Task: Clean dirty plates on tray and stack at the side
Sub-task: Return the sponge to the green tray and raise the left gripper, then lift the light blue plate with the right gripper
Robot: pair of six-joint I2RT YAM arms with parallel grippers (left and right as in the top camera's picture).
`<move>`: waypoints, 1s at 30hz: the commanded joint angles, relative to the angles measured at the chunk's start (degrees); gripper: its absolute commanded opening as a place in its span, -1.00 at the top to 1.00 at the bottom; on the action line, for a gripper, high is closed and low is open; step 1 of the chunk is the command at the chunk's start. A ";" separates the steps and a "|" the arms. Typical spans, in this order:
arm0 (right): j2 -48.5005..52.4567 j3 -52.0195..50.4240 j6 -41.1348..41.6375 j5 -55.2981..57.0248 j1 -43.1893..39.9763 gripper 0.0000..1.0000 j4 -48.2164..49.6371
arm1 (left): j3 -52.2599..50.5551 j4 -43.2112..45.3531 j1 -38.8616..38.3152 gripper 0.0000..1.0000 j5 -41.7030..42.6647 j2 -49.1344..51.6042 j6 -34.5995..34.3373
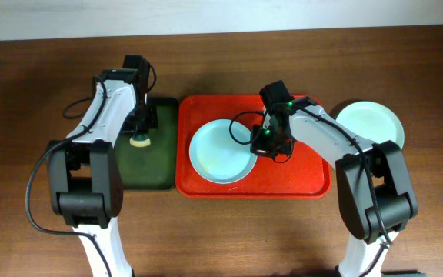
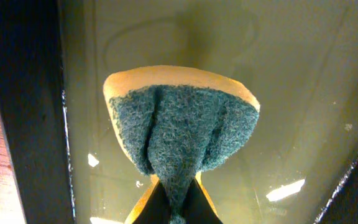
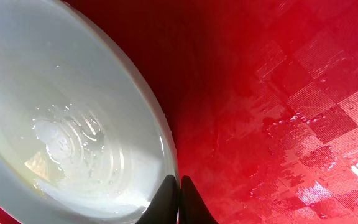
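Yellowish water [image 3: 67, 142] is still in the pale mint plate. I should pick the plate up by its rim with my right gripper and tip it over the dark green tray [image 1: 146, 168] before stacking.
A pale mint plate [image 1: 220, 152] lies on the red tray [image 1: 298, 173]. It fills the left of the right wrist view [image 3: 61, 112] with a wet, faintly yellowish film. My right gripper [image 1: 264, 142] is shut on this plate's right rim [image 3: 179, 186], over the red tray floor [image 3: 278, 93]. A second pale plate [image 1: 369, 123] sits on the table right of the tray. A third plate does not show. My left gripper [image 1: 139, 132] is shut on a yellow sponge with a green scouring face [image 2: 179, 118], pinched between the fingers [image 2: 178, 205].
A dark green tray [image 1: 141, 169] lies left of the red tray, and the sponge hangs over its wet floor [image 2: 291, 74]. Brown wooden table surrounds both trays. Water droplets glisten on the red tray.
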 commanded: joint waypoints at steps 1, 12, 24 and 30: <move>0.15 -0.39 0.09 1.14 0.37 0.81 0.00 | 0.20 0.63 0.02 0.55 1.22 0.46 -0.74; 0.28 -0.39 0.11 5.33 0.37 0.29 1.46 | 8.26 -0.26 7.15 -0.99 1.77 -10.25 -0.76; 1.31 1.49 0.09 -1.22 -1.77 0.92 -0.46 | 8.26 -0.26 7.10 -0.99 1.77 -10.16 -0.74; 0.22 10.71 0.13 -7.48 -4.57 0.92 -10.14 | 8.26 -0.24 7.19 -0.99 1.79 -10.16 -0.76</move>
